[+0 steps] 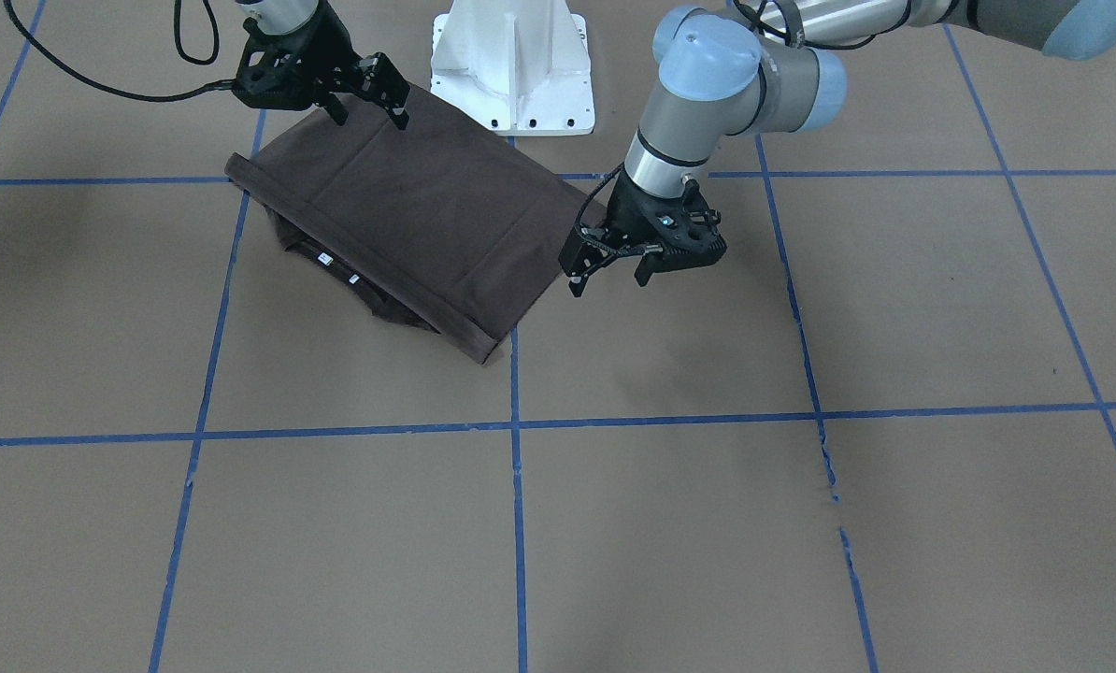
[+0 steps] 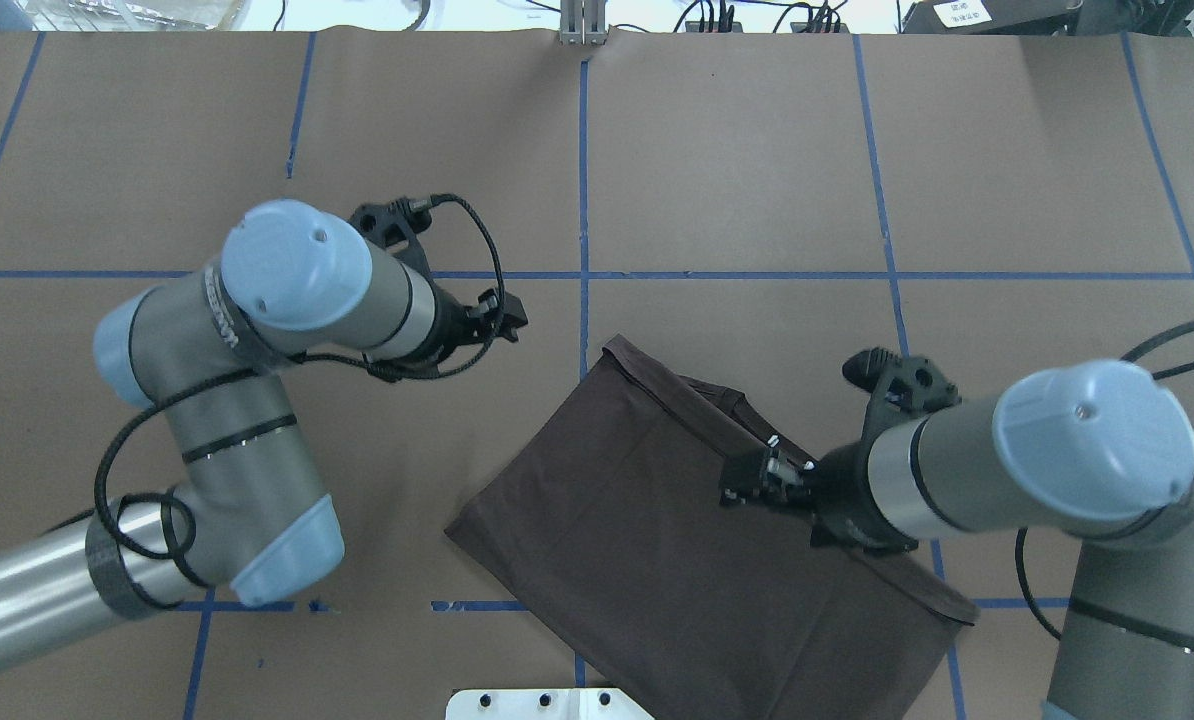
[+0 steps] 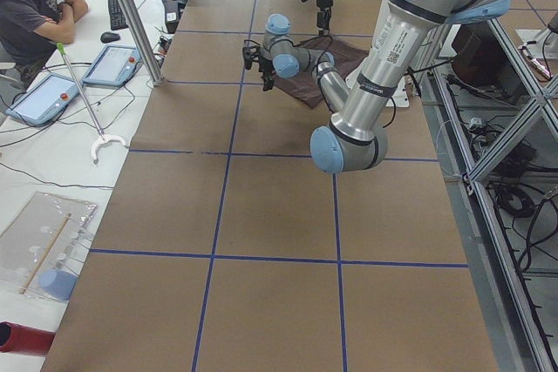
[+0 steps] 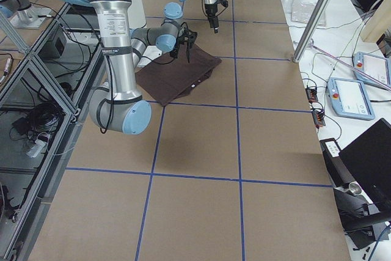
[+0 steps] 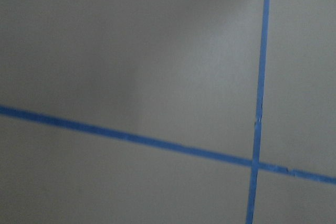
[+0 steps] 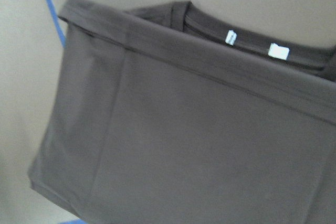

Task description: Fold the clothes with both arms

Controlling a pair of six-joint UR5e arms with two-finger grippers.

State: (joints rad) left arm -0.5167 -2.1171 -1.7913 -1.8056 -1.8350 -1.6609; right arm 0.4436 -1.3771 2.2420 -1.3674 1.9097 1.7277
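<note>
The ribbed collar (image 1: 347,273) lies flat under the folded edge. The T-shirt (image 1: 420,207) will therefore slide and turn in one piece, still folded, when I pull its side.
The dark grey-brown T-shirt (image 1: 418,215) lies folded into a rectangle on the table near the robot's base, also seen overhead (image 2: 637,540). Its ribbed collar and white tags (image 6: 278,51) peek out from under the folded edge in the right wrist view. My right gripper (image 1: 371,121) hovers over the shirt's collar edge, open and empty; overhead it is above the shirt's upper right part (image 2: 742,485). My left gripper (image 1: 609,283) is open and empty, just off the shirt's side edge, over bare table (image 2: 507,320). The left wrist view shows only table paper and blue tape.
The white pedestal base (image 1: 513,65) stands right behind the shirt. Blue tape lines (image 1: 516,425) grid the brown table. An operator (image 3: 35,6) sits beyond the far side with tablets (image 3: 113,63). Wide table surface lies in front of the shirt.
</note>
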